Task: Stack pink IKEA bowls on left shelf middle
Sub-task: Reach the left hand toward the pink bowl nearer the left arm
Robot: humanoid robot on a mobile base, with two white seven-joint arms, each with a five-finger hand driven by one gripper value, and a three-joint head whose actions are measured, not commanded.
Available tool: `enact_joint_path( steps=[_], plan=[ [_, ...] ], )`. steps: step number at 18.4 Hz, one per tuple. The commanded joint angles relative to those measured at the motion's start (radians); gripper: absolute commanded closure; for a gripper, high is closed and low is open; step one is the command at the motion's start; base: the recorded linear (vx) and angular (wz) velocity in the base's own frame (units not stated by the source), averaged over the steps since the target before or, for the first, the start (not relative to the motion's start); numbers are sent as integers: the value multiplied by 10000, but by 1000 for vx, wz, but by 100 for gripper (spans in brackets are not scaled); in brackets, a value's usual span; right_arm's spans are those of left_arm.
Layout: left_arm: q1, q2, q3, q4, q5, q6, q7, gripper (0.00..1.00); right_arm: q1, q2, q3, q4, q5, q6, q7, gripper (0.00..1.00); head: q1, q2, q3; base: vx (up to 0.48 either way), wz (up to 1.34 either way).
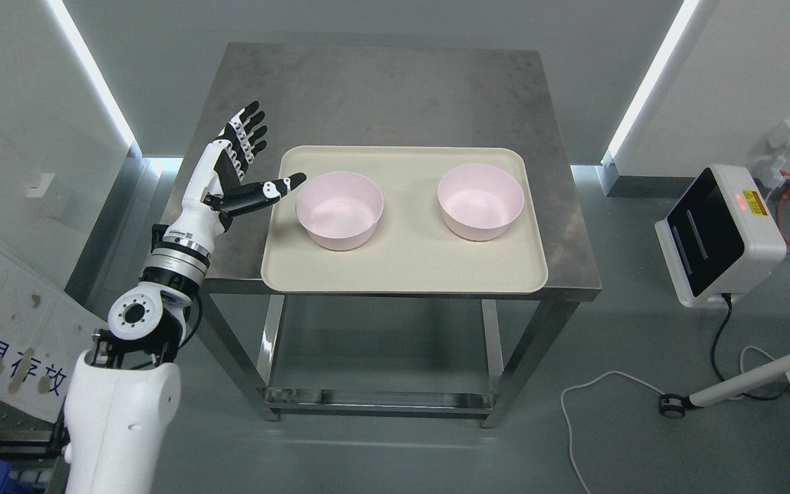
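The pink bowls are the same size and taper downward (481, 230), so one bowl (340, 210) will sit tilted inside the other with its rim sticking out when the robot carries them.
Two pink bowls stand upright on a beige tray (402, 274) on a steel table (381, 89). The left bowl (339, 209) is near the tray's left side. The right bowl (481, 201) stands apart from it, toward the tray's right. My left hand (258, 161) hovers over the table's left edge, just left of the left bowl. Its fingers are spread and it holds nothing. The thumb tip (293, 181) points at the left bowl, a short gap away. The right arm does not show.
A white and black device (717, 233) with a cable stands on the floor at the right. A white caster leg (745, 381) lies at the lower right. A white board with print (4, 329) leans at the left.
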Motion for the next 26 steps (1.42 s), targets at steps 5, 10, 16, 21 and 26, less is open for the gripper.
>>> enact_joint_path(
  steps=[5,10,16,21,26],
  plan=[
    [-5,903,-708,-1031,-31,278,-572,1,291,-174,-108,-337,-163,9,6,0,0,0,0,0,0],
    [-1078,1193,-2394,-479,-62,1460,-1045,2,291,-174,-108,-337,-163,9,6,0,0,0,0,0,0],
    [-2460,1717,-3776,1010,-1686,1476,-2026,1,291,-174,-123,-337,-163,-6,6,0,0,0,0,0,0],
    [-2522,1425,-3764,2267,-3038,1460,-2029,2,291,-174,-123,-337,-163,9,6,0,0,0,0,0,0],
    [-2705,981,-2369,2468,-3053,1552,-1983,8,291,-174,-108,-337,-163,9,6,0,0,0,0,0,0]
  ],
)
